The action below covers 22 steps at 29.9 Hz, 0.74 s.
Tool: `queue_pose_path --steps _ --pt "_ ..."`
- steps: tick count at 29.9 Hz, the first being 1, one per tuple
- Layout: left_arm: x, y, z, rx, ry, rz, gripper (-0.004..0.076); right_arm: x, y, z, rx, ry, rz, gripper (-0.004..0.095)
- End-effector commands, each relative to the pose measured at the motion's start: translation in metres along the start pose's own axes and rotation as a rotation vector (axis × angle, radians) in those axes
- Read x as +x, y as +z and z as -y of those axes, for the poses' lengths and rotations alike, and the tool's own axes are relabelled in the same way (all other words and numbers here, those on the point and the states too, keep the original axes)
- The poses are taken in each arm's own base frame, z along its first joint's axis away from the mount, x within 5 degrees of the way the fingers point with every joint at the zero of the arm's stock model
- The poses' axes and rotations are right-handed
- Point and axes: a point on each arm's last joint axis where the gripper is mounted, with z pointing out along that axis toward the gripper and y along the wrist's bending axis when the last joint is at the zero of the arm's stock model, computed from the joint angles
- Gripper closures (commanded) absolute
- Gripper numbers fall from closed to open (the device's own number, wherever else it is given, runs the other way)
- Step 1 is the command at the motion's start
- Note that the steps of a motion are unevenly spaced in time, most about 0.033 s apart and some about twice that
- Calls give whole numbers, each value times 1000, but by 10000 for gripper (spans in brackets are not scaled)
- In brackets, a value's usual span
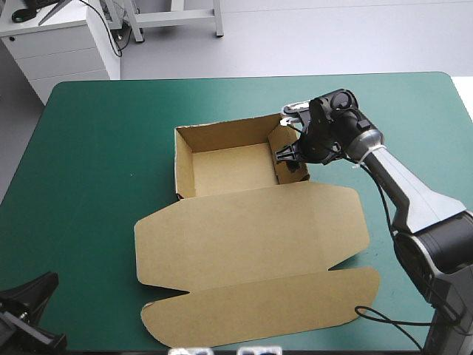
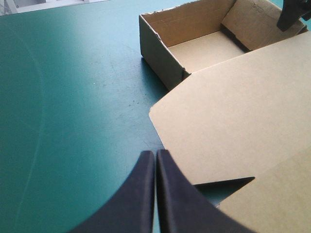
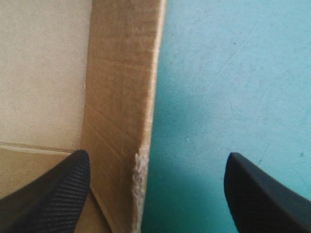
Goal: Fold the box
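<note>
The lid [image 1: 253,237] is joined to the tray along a crease [image 1: 244,191]. The lid will follow along, open and flat, when I pull the box by its side.
The brown box [image 1: 229,166] stands as an open tray at mid-table, its walls raised. Its lid [image 1: 251,229] lies flat toward the near edge, side flaps spread. My right gripper [image 1: 292,159] is open at the tray's right wall. In the right wrist view this gripper [image 3: 158,155] straddles the wall [image 3: 121,97], with one finger inside the tray and the other over the teal-green cover. My left gripper [image 1: 49,281] rests shut at the near left corner. In its own view the left gripper [image 2: 155,154] points at the lid's left corner [image 2: 243,126], and the tray [image 2: 204,48] lies beyond.
Bare teal-green cover [image 1: 96,163] stretches left of the box and along the far edge. The lid's front flap [image 1: 259,310] reaches close to the table's near edge. The table's right edge lies past my right arm.
</note>
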Motion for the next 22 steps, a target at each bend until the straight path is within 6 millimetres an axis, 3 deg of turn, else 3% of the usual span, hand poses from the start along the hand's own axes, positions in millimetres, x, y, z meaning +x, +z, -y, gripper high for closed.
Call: queue_pose_path --steps 1,4,8,12,16,22 --pt "16 -1 -1 19 2 132 731 -4 -18 0 -17 -3 73 207" --pt "33 8 1 38 -5 128 731 -4 -11 -2 -39 6 53 217" --pt "46 26 5 76 -22 63 731 -5 -1 -3 -44 6 22 349" --pt "50 35 8 101 -36 60 731 -6 4 -4 -44 -6 25 575" --pt "50 38 9 108 -41 81 731 -7 3 -3 -43 -16 31 889" --pt "51 39 9 108 -41 75 731 -12 -17 -2 -35 -55 32 927"
